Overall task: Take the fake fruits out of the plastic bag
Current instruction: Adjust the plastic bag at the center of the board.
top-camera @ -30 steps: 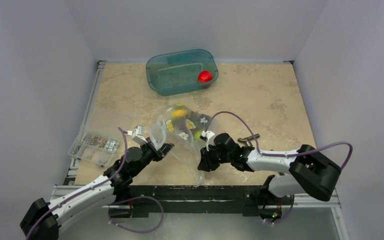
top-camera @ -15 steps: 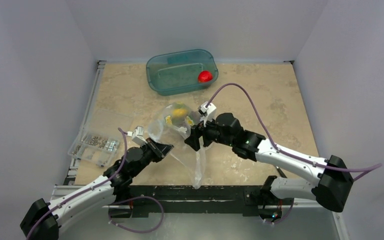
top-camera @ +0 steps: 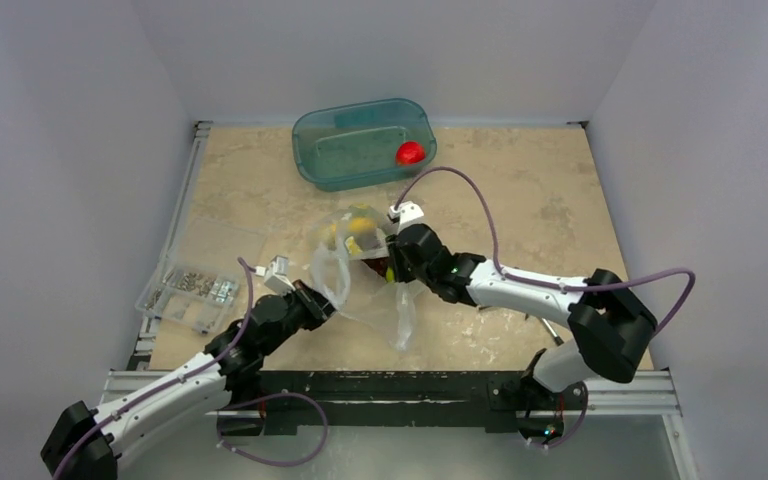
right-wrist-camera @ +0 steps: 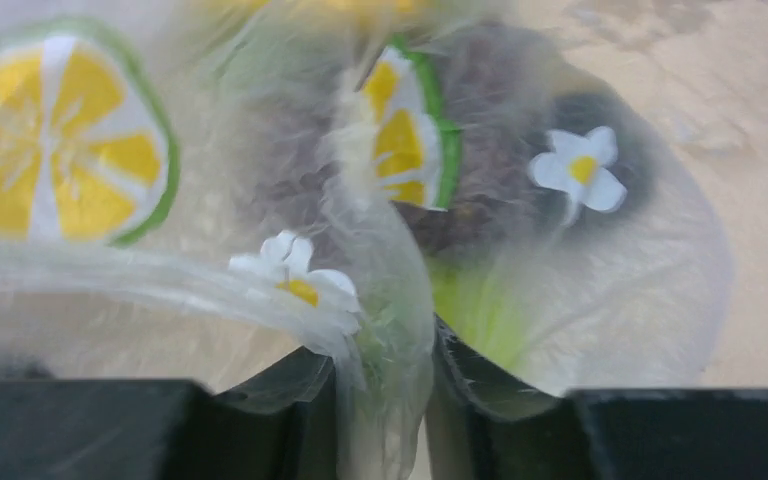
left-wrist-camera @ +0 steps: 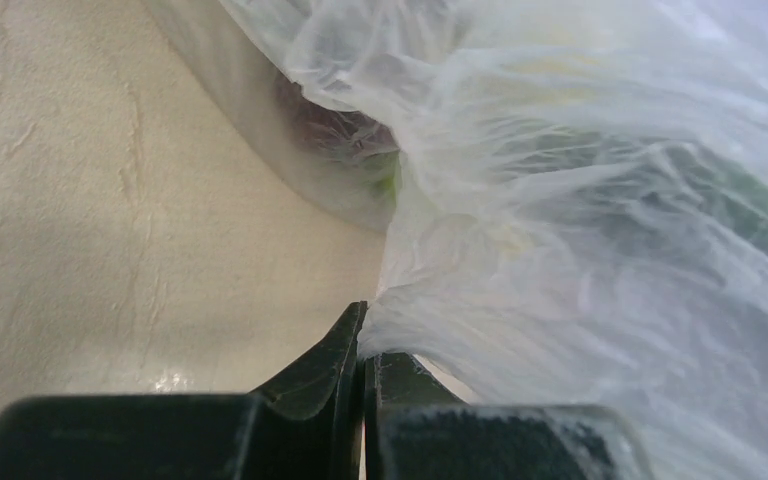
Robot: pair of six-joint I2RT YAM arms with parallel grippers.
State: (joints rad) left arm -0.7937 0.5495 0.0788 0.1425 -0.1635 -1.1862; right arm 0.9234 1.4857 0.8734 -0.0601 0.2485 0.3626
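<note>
The plastic bag's bunched film [right-wrist-camera: 372, 235] lies over the grape bunch by the robot's right gripper, so the left gripper should grab the plastic bag's edge [top-camera: 345, 248] next to the yellow fruit and pull it open.
The plastic bag [top-camera: 365, 285] is clear, printed with lemon slices and white flowers, and lies mid-table between both arms. My left gripper [top-camera: 320, 300] is shut on the bag's left edge; in the left wrist view its jaws [left-wrist-camera: 365, 335] pinch a whitish fold of the bag [left-wrist-camera: 580, 220]. My right gripper [top-camera: 388, 266] is shut on a bunched fold at the bag's right side [right-wrist-camera: 385, 370]. Inside the bag a yellow fruit [top-camera: 360, 226], a dark purple grape bunch [right-wrist-camera: 500, 190] and a green fruit [right-wrist-camera: 470, 305] show through the film. The purple bunch also shows in the left wrist view [left-wrist-camera: 330, 125].
A teal translucent tub [top-camera: 360, 148] stands at the back and holds a red round fruit [top-camera: 410, 152]. A flat clear box of metal parts [top-camera: 192, 285] lies at the left. Walls close the table on three sides.
My right gripper rose from near the front edge and moved back, bunching the bag. The bag's tail now hangs toward the front. My left gripper barely moved.
</note>
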